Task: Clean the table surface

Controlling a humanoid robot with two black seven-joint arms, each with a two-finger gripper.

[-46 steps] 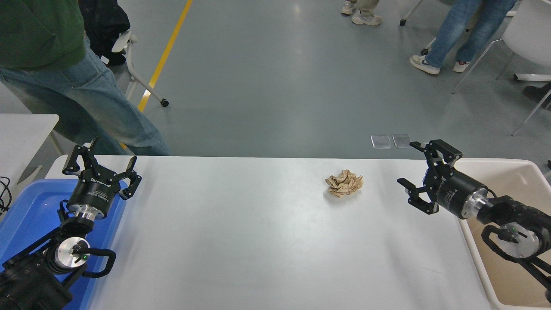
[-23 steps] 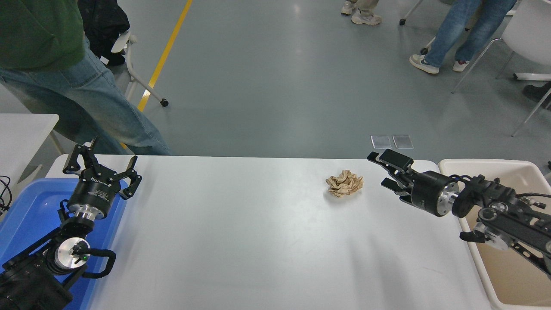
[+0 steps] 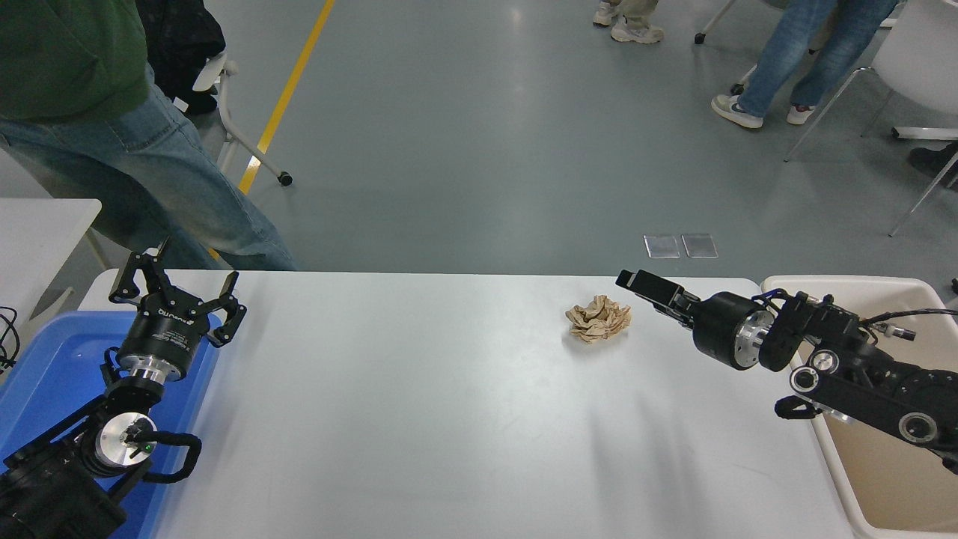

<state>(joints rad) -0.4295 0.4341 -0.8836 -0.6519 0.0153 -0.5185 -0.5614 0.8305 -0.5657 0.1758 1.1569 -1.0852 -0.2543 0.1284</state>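
The paper ball [image 3: 599,320] is bunched together by tight creases [image 3: 594,314], so it should stay crumpled when I move it over the white table.
The white table surface [image 3: 419,389] fills the lower picture. A crumpled tan paper ball [image 3: 599,318] lies on it, right of the middle and near the far edge. My right gripper [image 3: 635,289] reaches in from the right, turned edge-on and open. Its tips sit apart from the ball and well above the table. My left gripper [image 3: 179,288] is open and empty, parked at the lower left over the blue tub [image 3: 45,374].
A beige tub [image 3: 823,286] stands at the table's right end under my right arm. A person in jeans [image 3: 150,172] stands by the far left corner. A smaller white table [image 3: 37,224] is at the left. More people and chairs stand far back right.
My right gripper has swung left from over the beige tub's edge toward the paper ball and rolled edge-on. The ball and the left arm have not moved.
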